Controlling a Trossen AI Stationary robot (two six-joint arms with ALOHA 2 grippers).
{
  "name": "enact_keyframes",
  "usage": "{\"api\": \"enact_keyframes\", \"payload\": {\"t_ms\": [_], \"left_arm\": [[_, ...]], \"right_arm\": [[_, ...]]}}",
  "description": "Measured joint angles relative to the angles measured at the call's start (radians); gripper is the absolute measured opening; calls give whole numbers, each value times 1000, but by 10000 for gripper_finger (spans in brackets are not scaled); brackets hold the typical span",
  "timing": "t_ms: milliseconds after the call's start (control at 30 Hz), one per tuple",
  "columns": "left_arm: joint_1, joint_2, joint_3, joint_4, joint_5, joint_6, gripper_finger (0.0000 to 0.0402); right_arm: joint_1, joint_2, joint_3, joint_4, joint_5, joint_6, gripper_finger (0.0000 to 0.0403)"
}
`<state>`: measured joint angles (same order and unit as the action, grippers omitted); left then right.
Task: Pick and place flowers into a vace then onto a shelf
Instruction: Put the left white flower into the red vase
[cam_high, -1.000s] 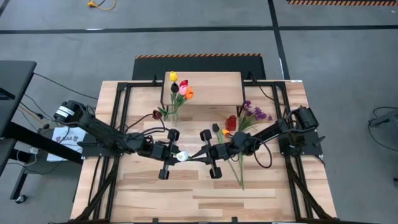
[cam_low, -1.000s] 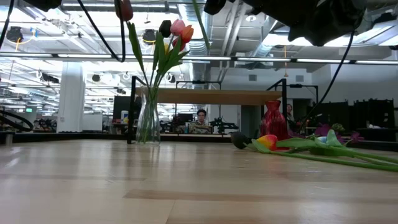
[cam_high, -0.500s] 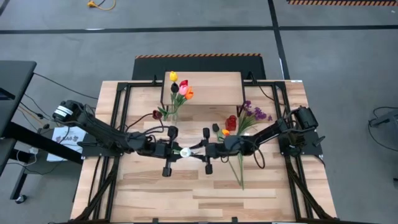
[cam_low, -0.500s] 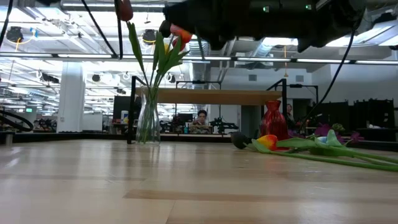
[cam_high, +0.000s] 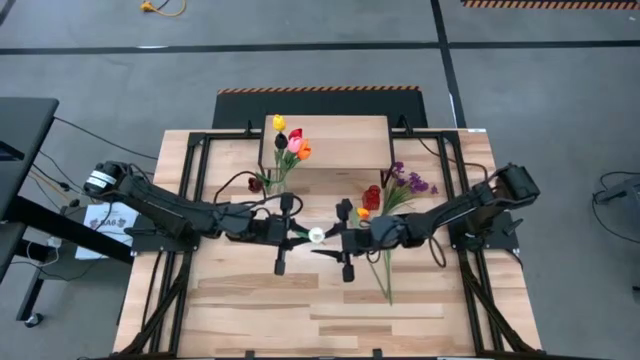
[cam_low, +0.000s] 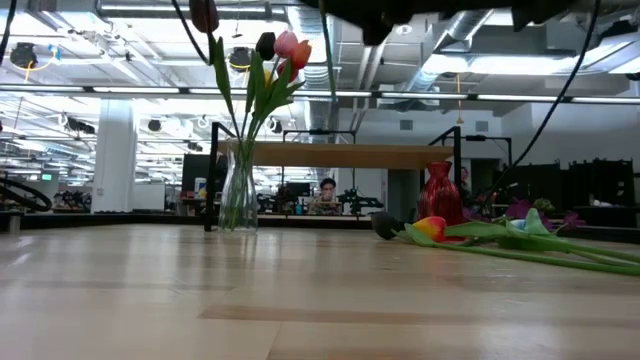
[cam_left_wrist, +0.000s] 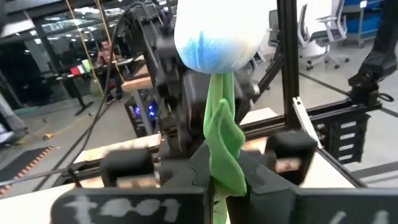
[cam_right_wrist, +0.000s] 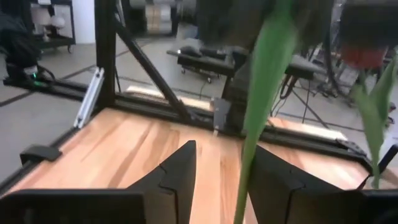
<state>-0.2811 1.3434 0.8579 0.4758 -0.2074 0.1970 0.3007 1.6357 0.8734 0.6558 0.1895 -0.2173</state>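
The white tulip is in my left gripper, far from the red vase (cam_low: 438, 196), so my right gripper should take hold of the tulip's stem (cam_right_wrist: 246, 171) and bring it there.
A white tulip (cam_high: 316, 235) is held above the table's middle, between my two grippers. My left gripper (cam_high: 292, 233) comes from the left and is shut on its green stem (cam_left_wrist: 222, 134), with the head (cam_left_wrist: 217, 31) beyond the fingers. My right gripper (cam_high: 338, 240) faces it from the right and is open. A green stem (cam_right_wrist: 252, 137) runs between its fingers; I cannot tell if they touch it. A glass vase (cam_low: 238, 190) with several tulips (cam_high: 293, 143) stands on the table in front of the wooden shelf (cam_high: 330, 140). My left gripper pinches the white tulip's stem (cam_left_wrist: 219, 163) between its two fingers, a short way below the head. The fingers come level from the table's left. The tulip is lifted clear of the table, its head pointing up.
Loose flowers lie on the table's right half by a red vase: an orange-yellow tulip (cam_low: 430, 228), purple sprigs (cam_high: 410, 183) and long green stems (cam_high: 385, 275). Black frame rails run along the table's sides. The near half of the table (cam_high: 300, 310) is bare wood.
My left gripper has gone toward the table's right and a little toward its far edge, carrying the white tulip head with it. My right arm has stretched out at the elbow, and its gripper has shifted slightly toward the right.
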Motion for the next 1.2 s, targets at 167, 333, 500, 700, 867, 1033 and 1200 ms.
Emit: {"api": "enact_keyframes", "payload": {"t_ms": [167, 333, 500, 700, 867, 1033, 1200], "left_arm": [[15, 0, 0, -15, 4, -2, 0], [14, 0, 0, -24, 3, -1, 0], [15, 0, 0, -34, 0, -1, 0], [17, 2, -1, -53, -6, -1, 0], [17, 1, -1, -55, -6, -2, 0], [17, 1, -1, -52, -3, -10, 3], [18, 1, -1, -50, 12, -14, 26]], "right_arm": [[2, -56, 0, -76, 4, 4, 121], [-3, -79, 0, -102, 1, 10, 121], [-8, -79, 0, -88, 1, 9, 121], [-18, -79, 1, -35, -3, 7, 119], [-28, -79, 1, -28, -8, 8, 96], [-30, -78, 1, -47, -7, 8, 26], [-40, -78, 1, -56, 8, 34, 9]]}}
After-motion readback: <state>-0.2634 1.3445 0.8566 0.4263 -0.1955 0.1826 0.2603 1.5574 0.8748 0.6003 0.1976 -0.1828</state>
